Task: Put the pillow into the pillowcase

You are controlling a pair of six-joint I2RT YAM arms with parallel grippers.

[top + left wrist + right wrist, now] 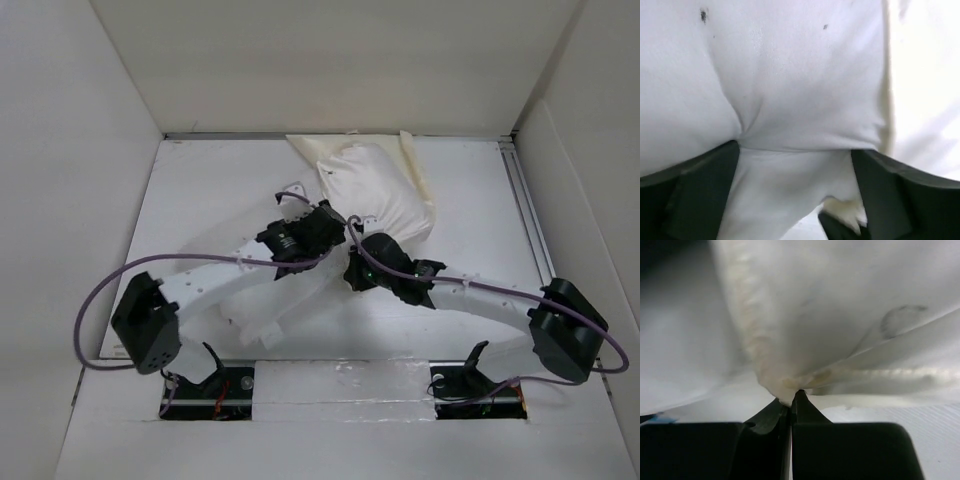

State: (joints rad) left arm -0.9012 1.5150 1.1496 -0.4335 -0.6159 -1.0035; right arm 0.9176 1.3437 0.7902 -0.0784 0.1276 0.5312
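The pillow's near part [265,303] is spread outside the pillowcase while my right gripper holds the pillowcase's hem. Next, my left gripper pinches the pillow's fold [746,131] and raises it.
The white pillow [375,190] lies at the back middle of the table, its near part running under my arms. The cream pillowcase [420,175] shows around its far end and right side. My left gripper [325,222] is at the pillow's middle. In the left wrist view the pillow [790,75] fills the gap between the wide-set fingers [690,190] and bulges beyond them; the gripper [795,155] is open, not squeezing it. My right gripper [355,250] sits just right of it. In the right wrist view it [791,396] is shut on the pillowcase's cream hem [770,370].
White enclosure walls stand on the left, back and right. A metal rail [527,215] runs along the table's right edge. Purple cables [100,290] loop off both arms. A bit of cream fabric [847,210] and the other gripper's dark tip show low in the left wrist view.
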